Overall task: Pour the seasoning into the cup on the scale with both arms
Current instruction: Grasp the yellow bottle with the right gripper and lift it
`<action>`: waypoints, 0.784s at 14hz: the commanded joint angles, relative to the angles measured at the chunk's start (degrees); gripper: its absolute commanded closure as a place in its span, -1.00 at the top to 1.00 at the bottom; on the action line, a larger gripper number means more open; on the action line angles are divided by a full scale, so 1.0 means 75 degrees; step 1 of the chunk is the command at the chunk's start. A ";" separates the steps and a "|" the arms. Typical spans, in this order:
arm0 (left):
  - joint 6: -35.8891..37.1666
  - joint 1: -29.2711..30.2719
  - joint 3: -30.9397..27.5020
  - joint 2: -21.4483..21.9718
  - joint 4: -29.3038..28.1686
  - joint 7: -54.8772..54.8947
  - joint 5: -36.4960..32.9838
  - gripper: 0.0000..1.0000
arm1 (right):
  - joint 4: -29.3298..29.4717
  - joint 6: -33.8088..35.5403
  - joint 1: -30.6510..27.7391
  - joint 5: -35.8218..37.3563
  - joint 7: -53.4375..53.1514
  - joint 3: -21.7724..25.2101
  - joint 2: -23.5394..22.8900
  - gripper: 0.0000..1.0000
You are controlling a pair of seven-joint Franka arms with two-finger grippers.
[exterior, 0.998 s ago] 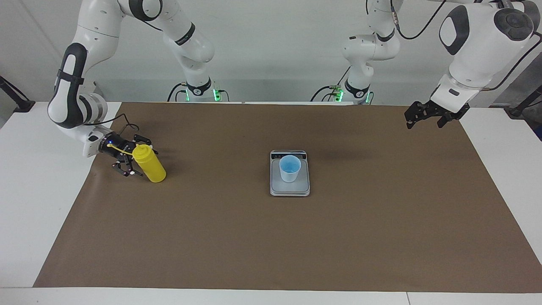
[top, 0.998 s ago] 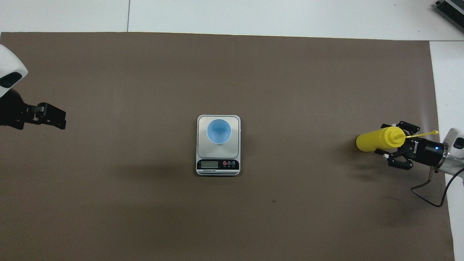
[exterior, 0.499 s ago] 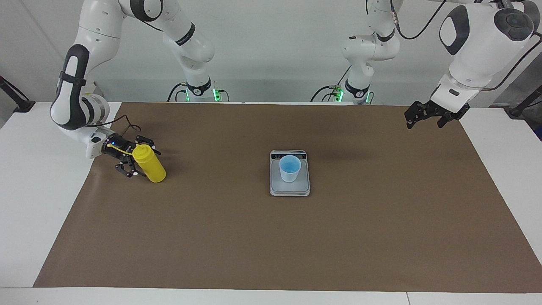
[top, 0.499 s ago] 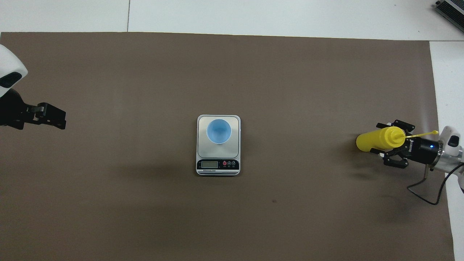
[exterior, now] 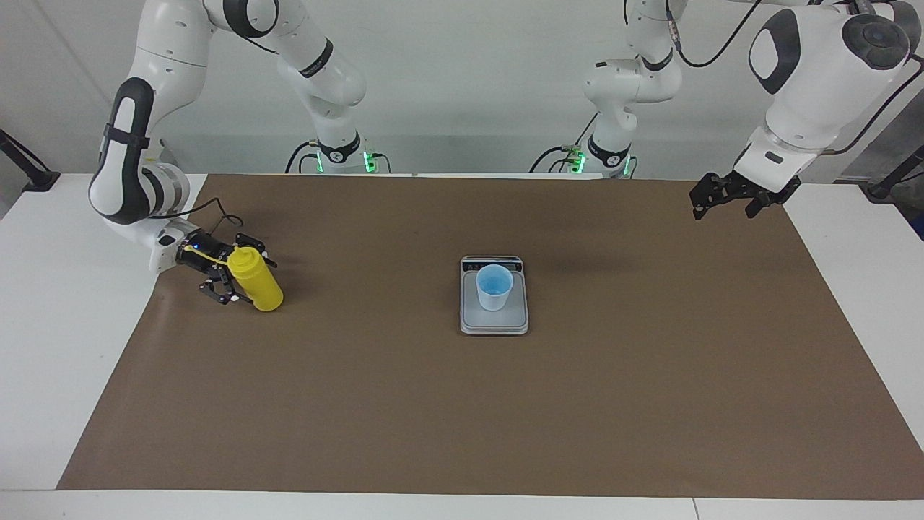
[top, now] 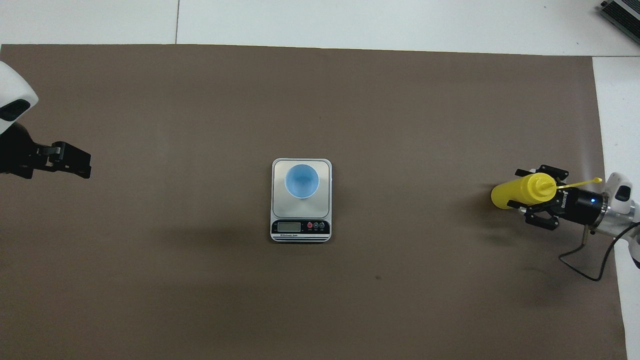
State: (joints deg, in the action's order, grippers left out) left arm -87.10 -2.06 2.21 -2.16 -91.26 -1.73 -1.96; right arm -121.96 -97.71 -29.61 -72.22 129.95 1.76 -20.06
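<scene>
The thin strap [top: 573, 185] is attached to the yellow seasoning bottle at its neck, so I expect the loose cap [top: 597, 180] to stay attached and come along when I tip the bottle.
The yellow seasoning bottle [exterior: 261, 289] [top: 505, 194] stands on the brown mat at the right arm's end of the table, its cap strap trailing back over the wrist. My right gripper [exterior: 244, 278] [top: 515, 189] lies low and sideways around its upper body, open, one finger on each side and close to the plastic. The light blue cup [exterior: 494, 287] [top: 302, 180] stands upright on the silver scale [exterior: 494, 323] [top: 300, 227] at mid-table. My left gripper [exterior: 723, 209] [top: 75, 167] waits open in the air over the mat's edge at the left arm's end.
A brown mat [exterior: 462, 404] covers most of the white table [exterior: 65, 325]. The right gripper's black cable [top: 582, 260] loops over the mat's edge beside the wrist. Bare mat lies between the bottle and the scale.
My right gripper has slid a little farther onto the bottle and its fingers have drawn in toward its sides. The bottle has tipped slightly toward the scale, while the cup, scale and left arm have stayed put.
</scene>
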 commanded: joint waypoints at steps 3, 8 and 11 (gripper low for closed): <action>-0.0153 0.0029 0.0009 0.0229 -0.0300 -0.0003 -0.0078 1.00 | 0.0006 -0.0121 0.0069 -0.0262 0.0205 -0.0023 -0.0021 -0.19; -0.0153 0.0029 0.0009 0.0229 -0.0289 -0.0003 -0.0078 1.00 | 0.0159 -0.0109 0.0467 -0.0390 0.0123 -0.0047 0.0083 -0.24; -0.0153 0.0029 0.0009 0.0229 -0.0289 -0.0003 -0.0078 1.00 | 0.0171 -0.0529 0.0982 -0.0390 -0.0099 -0.0047 0.0493 -0.24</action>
State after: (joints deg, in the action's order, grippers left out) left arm -87.10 -2.06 2.21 -2.16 -91.26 -1.73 -1.96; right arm -120.30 -99.00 -24.14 -73.27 130.05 1.65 -19.33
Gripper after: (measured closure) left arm 0.000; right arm 0.551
